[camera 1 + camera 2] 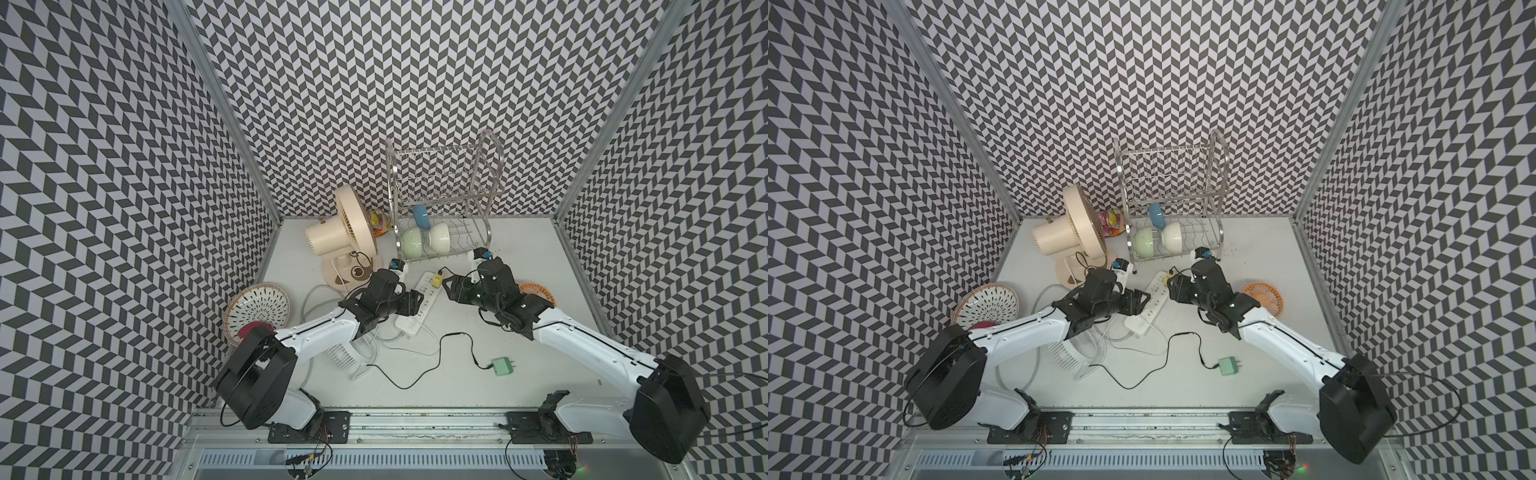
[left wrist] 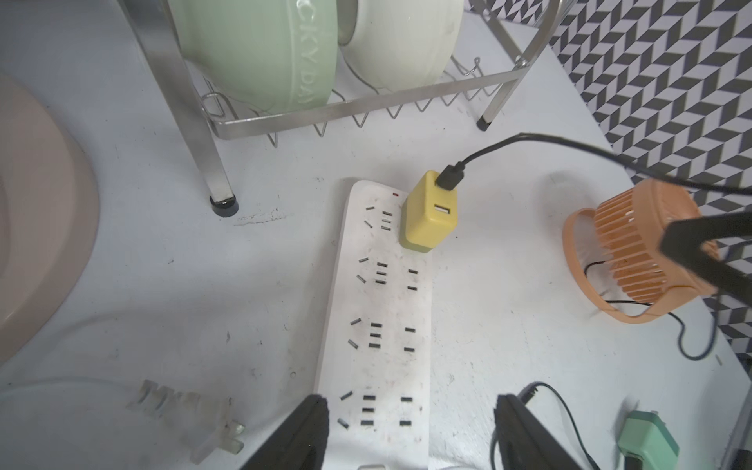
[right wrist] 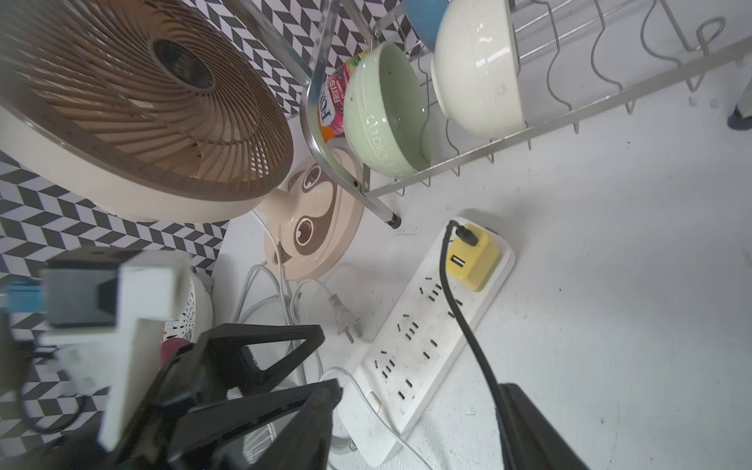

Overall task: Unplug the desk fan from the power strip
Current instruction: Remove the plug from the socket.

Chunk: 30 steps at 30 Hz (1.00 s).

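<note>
Next, my right gripper takes hold of the adapter (image 1: 436, 281) and straightens the power strip (image 1: 424, 301), because it lies at an angle with the yellow USB adapter close to my right gripper.
The beige desk fan (image 1: 337, 224) stands at the back left. Its white cord ends in a two-pin plug (image 3: 348, 322) lying loose on the table beside the power strip (image 1: 420, 300), out of the sockets. On the strip's far end sits a yellow USB adapter (image 2: 429, 215) with a black cable. My left gripper (image 2: 411, 413) is open, one finger on each side of the strip's near end, holding nothing. My right gripper (image 3: 419, 411) is open on the strip's other side, with the black cable (image 3: 460, 325) running past one finger.
A metal dish rack (image 1: 482, 237) with a green and a white bowl stands behind the strip. Also here are an orange mini fan (image 1: 538, 291) at right, a green adapter (image 1: 503, 366) on a black cord in front, a white mini fan (image 1: 349, 353) and a patterned basket (image 1: 257, 309) at left.
</note>
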### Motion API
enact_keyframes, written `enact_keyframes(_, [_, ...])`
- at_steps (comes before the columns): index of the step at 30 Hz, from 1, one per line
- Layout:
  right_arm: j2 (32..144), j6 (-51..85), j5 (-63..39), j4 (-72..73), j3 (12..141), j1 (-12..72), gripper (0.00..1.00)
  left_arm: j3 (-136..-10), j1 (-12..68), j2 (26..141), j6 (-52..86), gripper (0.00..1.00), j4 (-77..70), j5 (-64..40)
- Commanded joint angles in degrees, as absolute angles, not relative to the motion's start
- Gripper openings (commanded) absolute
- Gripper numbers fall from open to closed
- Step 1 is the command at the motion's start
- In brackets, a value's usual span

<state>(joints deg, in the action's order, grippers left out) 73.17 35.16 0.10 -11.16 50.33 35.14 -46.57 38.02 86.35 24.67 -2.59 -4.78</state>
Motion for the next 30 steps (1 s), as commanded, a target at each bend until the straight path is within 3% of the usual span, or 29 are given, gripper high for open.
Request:
enact_keyframes(1, [73.1, 32.7, 2.3, -12.9, 53.2, 35.3, 0.66, -49.3, 37.5, 90.1, 23.6, 0.73, -4.0, -3.4])
enact_keyframes(7, [79.3, 32.0, -2.9, -14.9, 56.6, 35.5, 0.66, -50.2, 37.4, 95.2, 24.5, 0.74, -5.5, -4.4])
enact_keyframes(11, [84.6, 32.6, -3.2, -15.2, 58.0, 35.4, 0.66, -47.4, 37.6, 95.0, 26.5, 0.67, -6.8, -5.5])
enact_keyframes(22, [96.9, 35.3, 4.0, -15.9, 65.4, 35.4, 0.61, -42.2, 40.8, 93.9, 32.6, 0.48, -11.5, -7.7])
enact_keyframes(30, [103.5, 38.3, 13.6, -23.7, 72.7, 35.5, 0.51, -43.2, 43.1, 95.4, 35.5, 0.44, -12.4, -6.1])
